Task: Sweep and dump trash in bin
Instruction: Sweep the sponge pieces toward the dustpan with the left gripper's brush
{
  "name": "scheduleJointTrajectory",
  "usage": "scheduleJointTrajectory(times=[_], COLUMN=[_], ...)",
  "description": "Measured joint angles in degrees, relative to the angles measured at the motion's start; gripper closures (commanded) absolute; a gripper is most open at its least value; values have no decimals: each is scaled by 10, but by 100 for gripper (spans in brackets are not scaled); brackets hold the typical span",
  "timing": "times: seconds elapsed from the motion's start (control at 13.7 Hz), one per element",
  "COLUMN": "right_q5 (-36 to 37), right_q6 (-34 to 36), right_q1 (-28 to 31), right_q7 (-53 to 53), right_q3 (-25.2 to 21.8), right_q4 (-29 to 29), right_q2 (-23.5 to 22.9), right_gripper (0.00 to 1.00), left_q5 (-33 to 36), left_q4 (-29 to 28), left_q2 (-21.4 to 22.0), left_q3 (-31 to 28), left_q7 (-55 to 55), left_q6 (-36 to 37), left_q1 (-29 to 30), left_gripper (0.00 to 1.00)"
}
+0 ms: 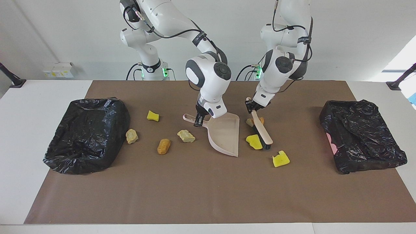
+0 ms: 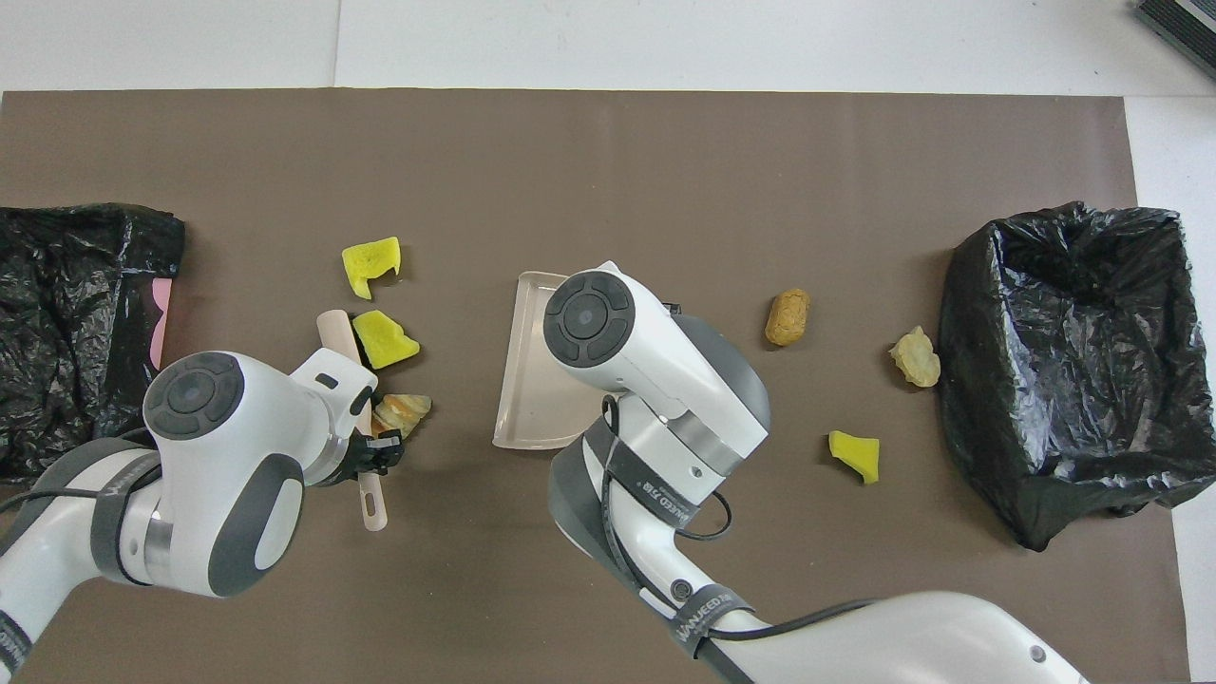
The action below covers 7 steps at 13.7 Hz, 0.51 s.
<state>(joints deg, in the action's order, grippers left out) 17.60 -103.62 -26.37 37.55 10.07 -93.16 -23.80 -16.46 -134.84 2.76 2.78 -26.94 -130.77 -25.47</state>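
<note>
A loose yellow chunk (image 2: 370, 262) sits past the tip of the beige brush, so the robot's left gripper should move the brush back behind that chunk (image 2: 326, 257) and sweep it into the dustpan.
My right gripper (image 1: 198, 120) is shut on the handle of the pale pink dustpan (image 1: 226, 136), which rests on the brown mat with its mouth toward the left arm's end. My left gripper (image 1: 251, 109) is shut on the handle of the beige brush (image 1: 262, 131), whose black bristles press against a yellow chunk (image 1: 254, 142) and a bread-like piece (image 1: 250, 122) close beside the pan's mouth. Another yellow chunk (image 1: 281, 159) lies loose farther from the robots. More trash lies toward the right arm's end: a tan lump (image 1: 186, 136), an orange-brown piece (image 1: 163, 146), a tan lump (image 1: 131, 136) and a yellow chunk (image 1: 152, 115).
A bin lined with a black bag (image 1: 86, 133) stands at the right arm's end of the mat. A second black-bagged bin (image 1: 360, 133) stands at the left arm's end. In the overhead view the right arm's wrist (image 2: 655, 370) covers part of the dustpan (image 2: 527, 380).
</note>
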Motion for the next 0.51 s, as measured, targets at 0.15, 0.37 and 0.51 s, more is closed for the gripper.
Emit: scheduleJointTrajectory(times=[0.15,0.37,0.51], right_q5=[0,0,0], right_q6=[7,7,7], right_q1=[-1,-1,0], right_q7=[0,0,0], right_q3=[0,0,0], right_q4=[0,0,0], right_q2=[1,1,1], right_gripper=[100,100,100], left_q5=[-20,-24,-25], left_q4=[10,23,26], left_q2=[-3,-9,-12], left_q3=[0,1,-1], left_q7=[-2,61,97], left_q6=[-4,-7,-5], left_q1=[-23,-31,-31], left_gripper=[100,100,100])
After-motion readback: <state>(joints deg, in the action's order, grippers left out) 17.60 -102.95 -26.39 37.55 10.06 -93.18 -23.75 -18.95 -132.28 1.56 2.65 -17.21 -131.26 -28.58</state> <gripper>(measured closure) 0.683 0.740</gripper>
